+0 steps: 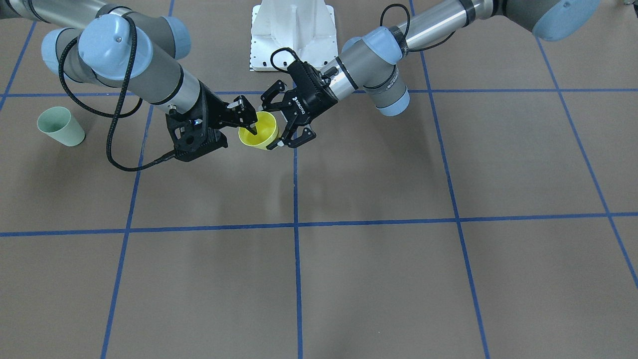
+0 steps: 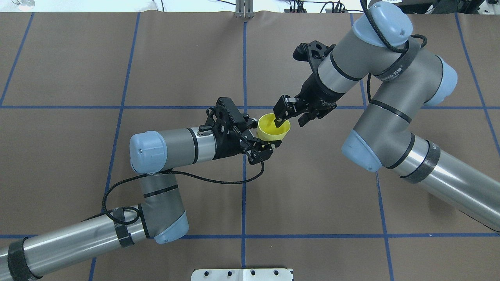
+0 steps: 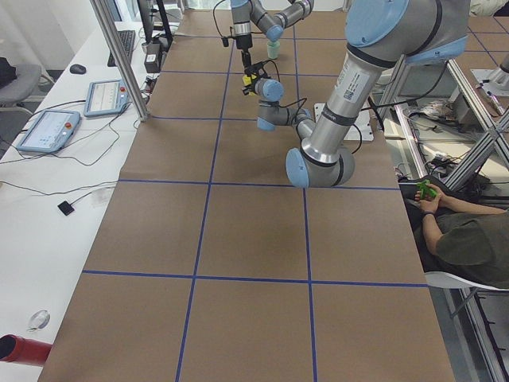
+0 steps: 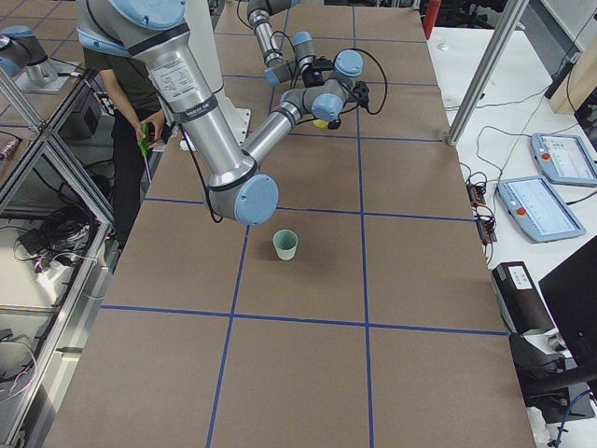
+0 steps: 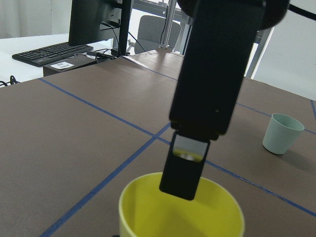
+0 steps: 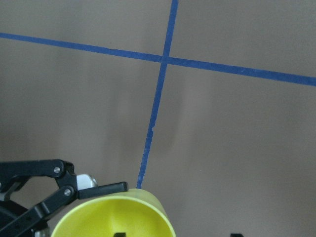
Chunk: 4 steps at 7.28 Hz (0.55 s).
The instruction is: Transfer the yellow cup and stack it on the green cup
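My gripper will lower the yellow cup (image 1: 259, 131), and the yellow cup should go down almost to its rim, because the green cup's tapered sides end in a wide opening (image 1: 54, 120).
The yellow cup (image 1: 260, 135) hangs upright in the air above the middle of the table, also seen in the overhead view (image 2: 270, 130). My left gripper (image 2: 267, 136) is shut on its body, a finger on each side. My right gripper (image 2: 290, 121) is open and straddles the cup's wall, one finger (image 5: 187, 163) inside the cup and the other outside. The cup's rim shows at the bottom of the right wrist view (image 6: 113, 217). The green cup (image 1: 61, 126) stands upright on the table far to my right, also seen in the exterior right view (image 4: 285, 245) and the left wrist view (image 5: 282, 133).
The white robot base plate (image 1: 291, 35) lies at the table's near edge. Blue tape lines (image 1: 296, 224) grid the brown table. A seated person (image 3: 461, 231) is beside the table. Teach pendants (image 4: 546, 196) lie on a side bench.
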Motion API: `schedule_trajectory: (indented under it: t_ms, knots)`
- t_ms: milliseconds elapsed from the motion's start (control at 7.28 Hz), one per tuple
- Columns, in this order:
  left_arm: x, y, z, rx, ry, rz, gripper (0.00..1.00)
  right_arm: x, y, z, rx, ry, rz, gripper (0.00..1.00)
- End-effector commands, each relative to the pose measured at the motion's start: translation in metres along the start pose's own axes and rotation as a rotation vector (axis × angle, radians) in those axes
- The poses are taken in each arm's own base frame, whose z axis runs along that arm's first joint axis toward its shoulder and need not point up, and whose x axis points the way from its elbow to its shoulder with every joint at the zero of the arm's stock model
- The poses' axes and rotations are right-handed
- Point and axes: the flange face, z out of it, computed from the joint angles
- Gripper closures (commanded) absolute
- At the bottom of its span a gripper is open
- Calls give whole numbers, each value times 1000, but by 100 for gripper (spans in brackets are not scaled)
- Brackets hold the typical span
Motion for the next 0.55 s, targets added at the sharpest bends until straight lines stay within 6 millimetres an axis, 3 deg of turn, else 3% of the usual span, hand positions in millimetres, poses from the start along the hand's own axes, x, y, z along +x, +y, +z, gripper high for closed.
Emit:
schedule_trajectory:
  t_ms: [0,275,412]
  knots:
    - [0,0,0,0,1,-1,56,-2,2,1,-3,-4,-2,46]
    - [1,0,0,1,1,-2,56,-3,3,1,-2,-14,-12,68]
    - [1,0,0,1,1,-2,56,-5,4,2,-4,-15,-15,72]
